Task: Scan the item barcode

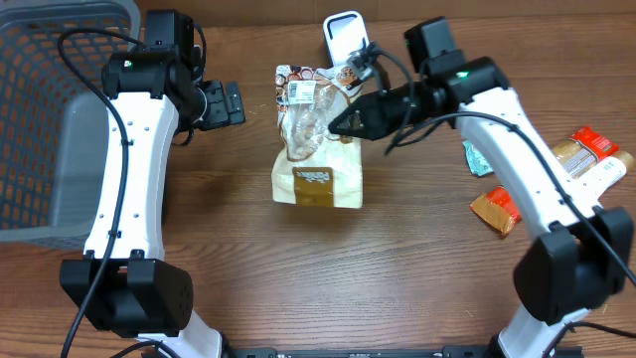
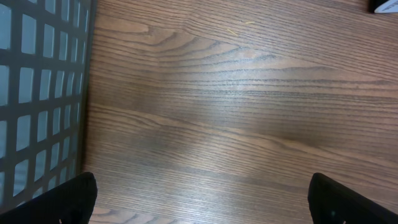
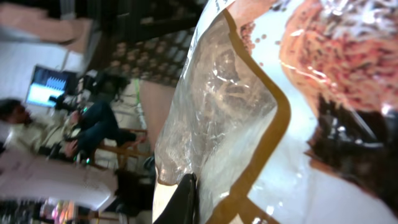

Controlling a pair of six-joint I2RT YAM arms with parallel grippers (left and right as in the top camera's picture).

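Observation:
The barcode label (image 1: 301,92) faces up, away from the scanner (image 1: 346,38), so next my right gripper draws the bag back and turns it before bringing the label to the scanner.
The item is a cream and brown snack bag (image 1: 318,174) with a clear window, in the middle of the table. A white barcode label (image 1: 299,91) shows near its far end. My right gripper (image 1: 340,123) is shut on the bag's right edge. In the right wrist view the bag (image 3: 261,124) fills the right half, with the room showing at left, and one dark finger (image 3: 186,199) presses against its film. A white scanner (image 1: 343,35) stands just behind the bag. My left gripper (image 1: 235,102) hangs open left of the bag, over bare wood (image 2: 208,205), with nothing between its fingers.
A grey mesh basket (image 1: 45,119) fills the far left, and its wall (image 2: 37,93) shows in the left wrist view. Several snack packets lie at the right: an orange one (image 1: 497,210), a teal one (image 1: 477,159) and a red and brown one (image 1: 584,149).

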